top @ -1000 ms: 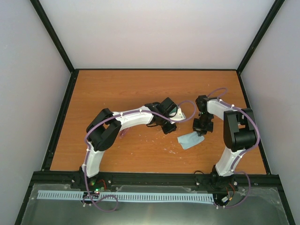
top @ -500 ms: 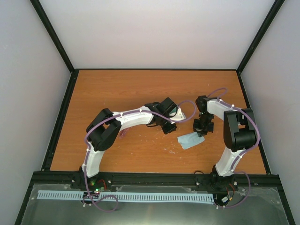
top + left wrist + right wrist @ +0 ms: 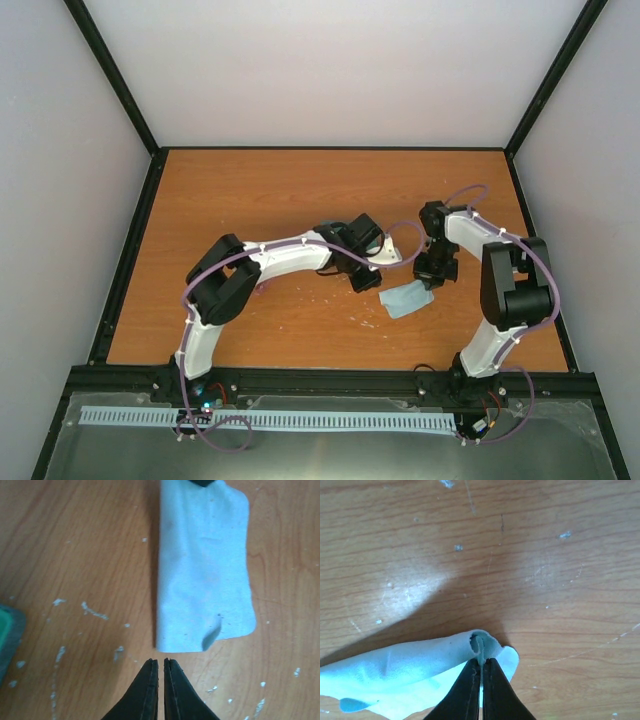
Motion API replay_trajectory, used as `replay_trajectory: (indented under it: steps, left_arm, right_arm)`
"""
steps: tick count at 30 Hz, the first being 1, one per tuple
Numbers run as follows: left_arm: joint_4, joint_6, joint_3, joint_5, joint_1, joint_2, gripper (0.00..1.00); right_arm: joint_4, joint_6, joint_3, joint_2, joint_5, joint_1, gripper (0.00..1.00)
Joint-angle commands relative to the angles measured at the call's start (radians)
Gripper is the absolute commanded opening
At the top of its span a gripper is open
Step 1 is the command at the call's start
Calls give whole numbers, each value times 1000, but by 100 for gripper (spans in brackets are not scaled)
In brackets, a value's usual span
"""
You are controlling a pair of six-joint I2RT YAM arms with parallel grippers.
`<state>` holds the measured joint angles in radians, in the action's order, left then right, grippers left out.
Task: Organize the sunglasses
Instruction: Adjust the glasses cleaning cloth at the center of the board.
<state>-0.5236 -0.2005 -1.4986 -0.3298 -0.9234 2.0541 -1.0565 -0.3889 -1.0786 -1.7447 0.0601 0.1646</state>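
Observation:
I should open my right gripper and take the cloth near the cloth's flat corner (image 3: 509,660), because my right gripper is pinching the cloth's curled fold (image 3: 481,642) and that corner is loose beside it.
A pale blue cloth (image 3: 407,298) lies on the wooden table (image 3: 250,190), right of centre. My right gripper (image 3: 436,277) is shut on a curled edge of the cloth (image 3: 395,677), and its tips (image 3: 481,661) pinch that fold just above the wood. My left gripper (image 3: 366,279) is shut and empty. In the left wrist view its tips (image 3: 161,661) hover just short of the near edge of the cloth (image 3: 202,570). The reddish-pink sunglasses do not show clearly in any view.
A grey-green rounded object (image 3: 6,630) is cut off at the left edge of the left wrist view, and I cannot tell what it is. The black frame rail (image 3: 330,378) runs along the near edge. Pale walls (image 3: 340,70) enclose the table.
My left gripper has moved a little right, toward the cloth. The right gripper and the pinched cloth edge have shifted slightly.

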Motion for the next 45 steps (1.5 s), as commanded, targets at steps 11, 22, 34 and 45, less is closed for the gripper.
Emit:
replay_trajectory:
  steps: [11, 22, 34, 45]
  left_arm:
    - [-3, -67, 57, -41, -114, -82, 16]
    - [28, -88, 37, 16, -122, -36, 20]
    - [43, -107, 50, 5, -138, -17, 15]
    - [57, -142, 41, 46, -141, 18, 13]
  right_arm:
    - [29, 24, 4, -31, -5, 9, 3]
    - [23, 19, -7, -27, -29, 4, 26]
    - [-4, -1, 26, 73, -37, -31, 21]
    - [62, 7, 115, 50, -15, -46, 5]
